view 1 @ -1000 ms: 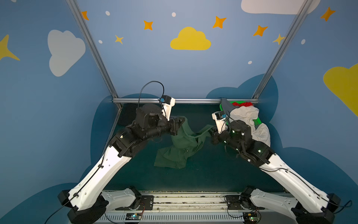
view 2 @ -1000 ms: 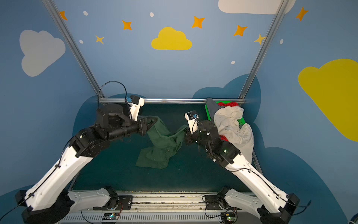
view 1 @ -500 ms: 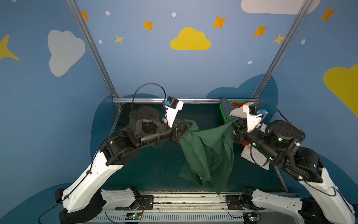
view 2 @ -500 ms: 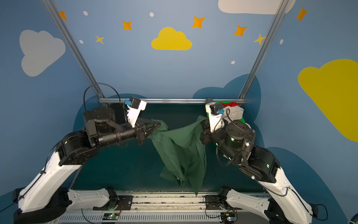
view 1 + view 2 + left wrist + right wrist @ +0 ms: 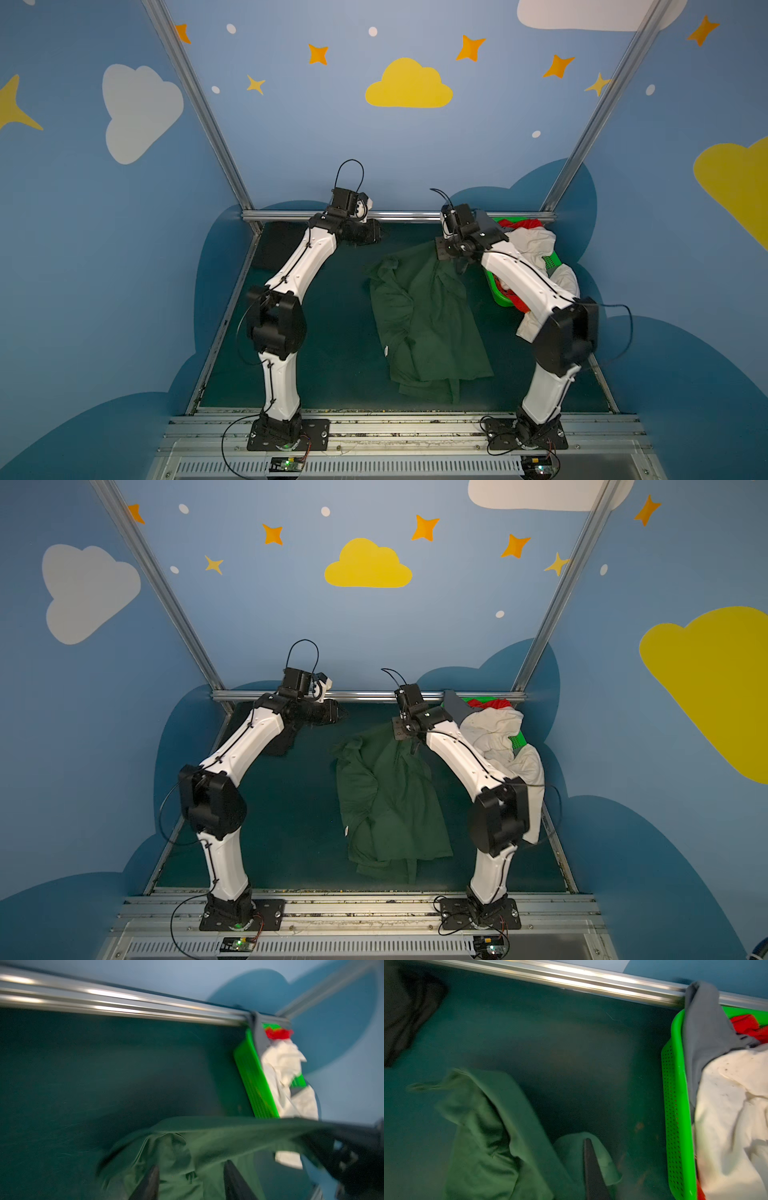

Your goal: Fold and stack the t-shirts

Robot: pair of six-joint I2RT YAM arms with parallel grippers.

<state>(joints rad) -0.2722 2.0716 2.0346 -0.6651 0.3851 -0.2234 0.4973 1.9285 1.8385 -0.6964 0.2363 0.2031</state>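
Note:
The dark green t-shirt's side (image 5: 392,310) near the robot's left gripper is bunched up, so the right gripper should hold the opposite edge (image 5: 476,334) while the left gripper pulls the folds apart.
A dark green t-shirt (image 5: 428,320) (image 5: 390,800) lies rumpled and lengthwise on the middle of the table. My right gripper (image 5: 441,252) (image 5: 588,1167) is shut on its far right corner, which lifts slightly off the table. My left gripper (image 5: 376,237) (image 5: 191,1178) hovers open near the back rail, left of the shirt's far left corner and apart from it. A black t-shirt (image 5: 277,249) (image 5: 404,1012) lies at the back left, partly hidden by the left arm. Cream-white (image 5: 534,245), red (image 5: 519,224) and grey (image 5: 484,220) t-shirts are heaped in the basket.
The bright green mesh basket (image 5: 549,261) (image 5: 675,1105) stands at the back right, close beside the right arm, with cloth spilling over its rim. A metal rail (image 5: 399,215) runs along the table's back edge just behind both grippers.
Both grippers carried the hanging green shirt toward the back and laid it on the table. The left gripper has opened and let go; the right gripper stays shut on its corner.

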